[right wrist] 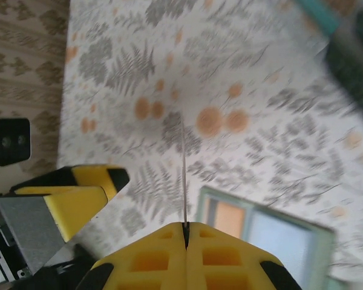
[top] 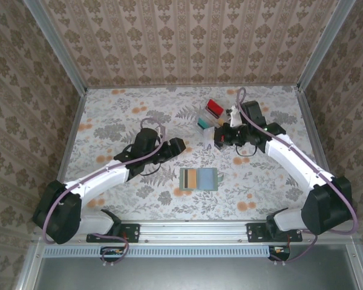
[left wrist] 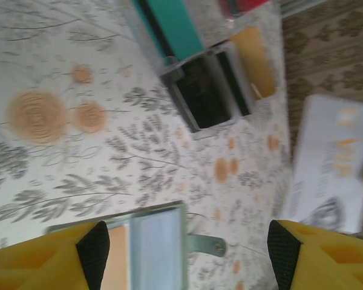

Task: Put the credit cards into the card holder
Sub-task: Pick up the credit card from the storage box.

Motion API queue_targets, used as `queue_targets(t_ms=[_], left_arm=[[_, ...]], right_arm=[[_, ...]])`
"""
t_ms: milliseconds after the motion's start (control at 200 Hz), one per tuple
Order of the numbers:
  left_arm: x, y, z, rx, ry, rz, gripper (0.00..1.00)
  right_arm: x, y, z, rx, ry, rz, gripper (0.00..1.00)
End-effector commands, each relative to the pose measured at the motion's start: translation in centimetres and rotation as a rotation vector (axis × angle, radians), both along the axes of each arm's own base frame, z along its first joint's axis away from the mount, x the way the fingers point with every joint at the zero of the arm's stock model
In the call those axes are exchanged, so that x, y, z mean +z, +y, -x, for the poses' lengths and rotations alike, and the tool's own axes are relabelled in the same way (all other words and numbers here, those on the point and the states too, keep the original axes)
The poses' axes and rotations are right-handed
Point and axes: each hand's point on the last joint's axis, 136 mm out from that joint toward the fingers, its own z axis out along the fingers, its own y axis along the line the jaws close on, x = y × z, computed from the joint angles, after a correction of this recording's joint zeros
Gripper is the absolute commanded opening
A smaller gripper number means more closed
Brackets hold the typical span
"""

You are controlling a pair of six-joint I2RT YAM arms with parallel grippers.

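Observation:
The robot's right gripper has the whitish credit card (top: 211, 136) by its far end, so the left gripper should grab the card's loose end (top: 206, 136) before it brings the card to the card holder.
The card holder (top: 199, 179) lies open on the floral table, with a tan-orange card (top: 194, 179) and a pale bluish card (top: 207, 179) in its slots. My right gripper (top: 220, 139) hovers above and behind it, shut on a whitish credit card seen edge-on (right wrist: 183, 169) in the right wrist view and flat (left wrist: 330, 163) in the left wrist view. My left gripper (left wrist: 187, 257) is open behind the card holder (left wrist: 154, 241), facing the right gripper, with nothing between its fingers. Red (top: 215, 107) and teal (top: 204, 124) credit cards stand in a clear tray (top: 208, 118).
The clear compartmented tray (left wrist: 212, 84) sits behind the card holder, close to the right gripper, and also holds a tan-orange card (left wrist: 257, 54). Wallpapered walls close in the table on three sides. A metal rail runs along the near edge (top: 193, 229).

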Motion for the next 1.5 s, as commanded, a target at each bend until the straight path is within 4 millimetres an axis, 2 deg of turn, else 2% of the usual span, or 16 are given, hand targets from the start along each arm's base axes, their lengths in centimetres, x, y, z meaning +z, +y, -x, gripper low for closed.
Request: queue_targets(t_ms=[0, 145, 770, 1010, 1035, 1135, 1320, 1495], left_arm=[[2.8, -1.8, -0.1, -0.069, -0.035, 0.131, 0.73], [3.6, -2.9, -0.2, -0.092, -0.035, 0.204, 0.71], [5.4, -4.5, -0.5, -0.149, -0.037, 0.301, 0.52], [6.0, -5.1, -0.7, -0.161, -0.036, 0.344, 0.36], [6.0, -5.0, -0.7, -0.159, -0.035, 0.344, 0.36], [6.1, -5.0, -0.7, -0.162, -0.038, 0.346, 0.32], [6.1, -4.8, -0.5, -0.155, -0.033, 0.347, 0.17], [5.6, -4.1, -0.5, -0.106, -0.004, 0.333, 0.05]], right_arm=[[2.8, 2.3, 0.8, 0.049, 0.004, -0.208, 0.00], [2.2, 2.7, 1.2, 0.062, 0.032, -0.246, 0.00], [2.7, 4.4, 1.7, 0.135, 0.058, -0.369, 0.01], [1.7, 4.5, 1.9, 0.140, 0.087, -0.362, 0.02], [0.7, 4.5, 1.7, 0.135, 0.112, -0.352, 0.02], [0.0, 4.5, 1.6, 0.130, 0.125, -0.343, 0.02], [-1.0, 4.4, 1.3, 0.110, 0.145, -0.323, 0.02], [-1.6, 4.0, 1.0, 0.081, 0.150, -0.288, 0.09]])
